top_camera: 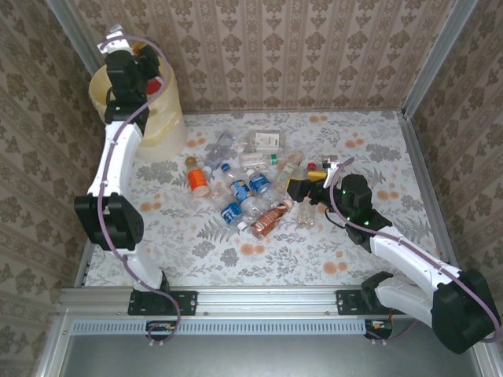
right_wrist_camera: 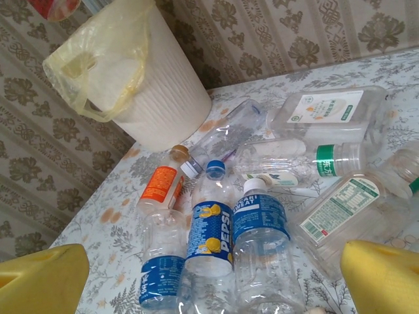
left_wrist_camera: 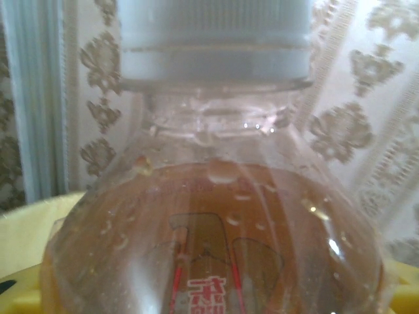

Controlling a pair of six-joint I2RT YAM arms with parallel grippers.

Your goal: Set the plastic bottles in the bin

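The amber bottle (top_camera: 154, 84) hangs clear of the bin's rim and over the bin's opening (top_camera: 163, 73), so the left gripper should keep going down until the bottle is inside, then let go.
My left gripper (top_camera: 145, 69) is raised over the pale yellow bin (top_camera: 161, 118) at the back left, shut on an amber-tinted plastic bottle (left_wrist_camera: 216, 222) with a pale cap and red characters. The bin rim (left_wrist_camera: 26, 229) shows below that bottle. The other plastic bottles lie in a pile mid-table, among them a Pepsi bottle (right_wrist_camera: 213, 229), a Pocari Sweat bottle (right_wrist_camera: 262, 242) and an orange-labelled bottle (right_wrist_camera: 160, 186). My right gripper (right_wrist_camera: 213, 288) hangs open just short of the pile's near-right side, with its yellow fingertips (right_wrist_camera: 42, 281) wide apart and nothing between them. In the top view my right gripper (top_camera: 301, 188) sits at the pile's right edge.
A yellow liner bag (right_wrist_camera: 98, 65) drapes over the bin (right_wrist_camera: 157, 98). Squarish clear bottles (right_wrist_camera: 330, 114) and a green-labelled bottle (right_wrist_camera: 327, 160) lie at the pile's far side. A reddish-brown bottle (top_camera: 269, 222) lies at the near edge. Patterned walls close the table on three sides.
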